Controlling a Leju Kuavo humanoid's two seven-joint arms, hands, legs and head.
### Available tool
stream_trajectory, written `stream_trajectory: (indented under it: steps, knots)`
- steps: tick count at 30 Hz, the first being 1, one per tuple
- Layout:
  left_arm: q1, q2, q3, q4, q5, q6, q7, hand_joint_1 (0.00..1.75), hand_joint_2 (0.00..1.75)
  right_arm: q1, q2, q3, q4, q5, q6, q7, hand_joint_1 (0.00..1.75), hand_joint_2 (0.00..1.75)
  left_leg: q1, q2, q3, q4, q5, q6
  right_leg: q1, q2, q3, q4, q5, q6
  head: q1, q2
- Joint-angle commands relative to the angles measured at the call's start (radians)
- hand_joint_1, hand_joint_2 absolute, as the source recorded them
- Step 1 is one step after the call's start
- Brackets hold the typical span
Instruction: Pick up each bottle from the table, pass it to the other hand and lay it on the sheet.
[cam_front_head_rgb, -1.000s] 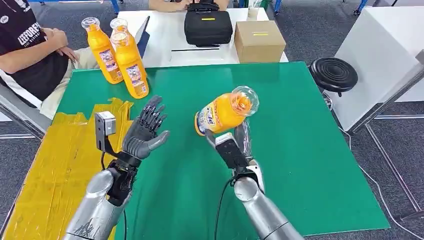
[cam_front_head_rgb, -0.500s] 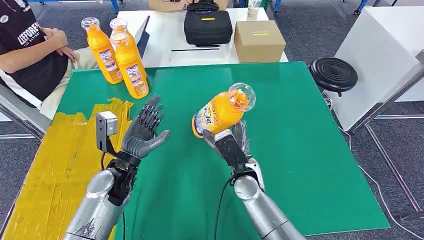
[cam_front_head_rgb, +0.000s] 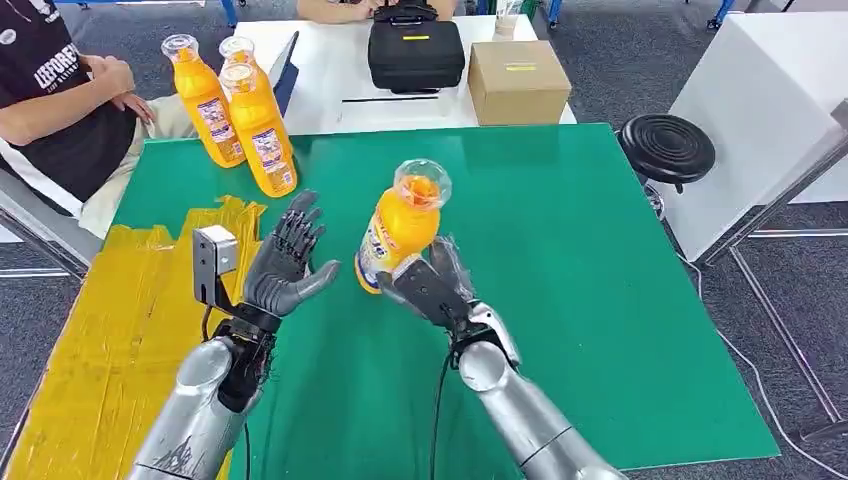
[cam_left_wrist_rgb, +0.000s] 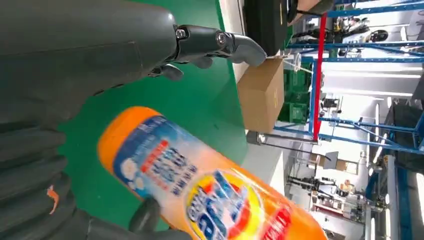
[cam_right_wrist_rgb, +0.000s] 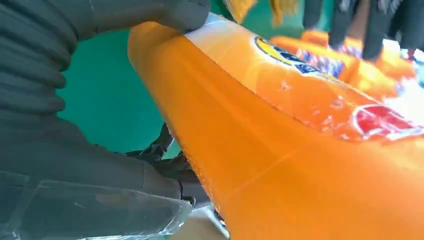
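The clear cap (cam_front_head_rgb: 424, 178) is sitting squarely over the orange detergent bottle's neck (cam_front_head_rgb: 419, 194), so I expect it to stay on when I lay the bottle on its side.
My right hand (cam_front_head_rgb: 428, 290) grips an orange detergent bottle (cam_front_head_rgb: 398, 228) by its lower body, holding it nearly upright above the green table (cam_front_head_rgb: 600, 260), clear cap up. The same bottle (cam_right_wrist_rgb: 300, 150) is wrapped by that hand (cam_right_wrist_rgb: 75, 100) in the right wrist view. My left hand (cam_front_head_rgb: 285, 265) is raised with fingers spread, palm facing the bottle, a short gap from it. From the left wrist, the bottle (cam_left_wrist_rgb: 210, 185) lies just beyond the left hand (cam_left_wrist_rgb: 85, 55). The yellow sheet (cam_front_head_rgb: 120, 320) covers the table's left part. Three more orange bottles (cam_front_head_rgb: 258, 125) stand at the far left corner.
A person in a dark shirt (cam_front_head_rgb: 55, 95) sits at the left by the table's far corner. Behind the green table stands a white table with a black bag (cam_front_head_rgb: 415, 50) and a cardboard box (cam_front_head_rgb: 518, 82). A black stool (cam_front_head_rgb: 667, 148) is at the right.
My right hand has carried the bottle leftward toward my left hand and tipped it from slanted to nearly upright. The left hand has stayed in place with fingers spread.
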Motion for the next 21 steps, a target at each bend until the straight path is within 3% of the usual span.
stream_trajectory:
  steps: [1,21]
  knots:
    - [-0.026,0.007,0.001,0.061,-0.005,0.007,-0.001,0.0,1.75,-0.11,-0.038,0.065,0.08,-0.002,0.035,0.033,1.75,1.75,0.001,0.002,0.002,0.0,-0.001,-0.003,0.001,0.0,0.003,-0.001,-0.001,-0.001,0.0,0.0]
    - [0.024,0.01,0.02,0.027,-0.008,-0.003,-0.012,0.0,1.75,-0.201,-0.034,0.139,0.173,-0.029,0.123,0.071,1.75,1.75,0.001,0.004,0.003,0.001,-0.002,-0.003,0.001,0.001,0.003,0.0,-0.001,-0.002,0.0,0.0]
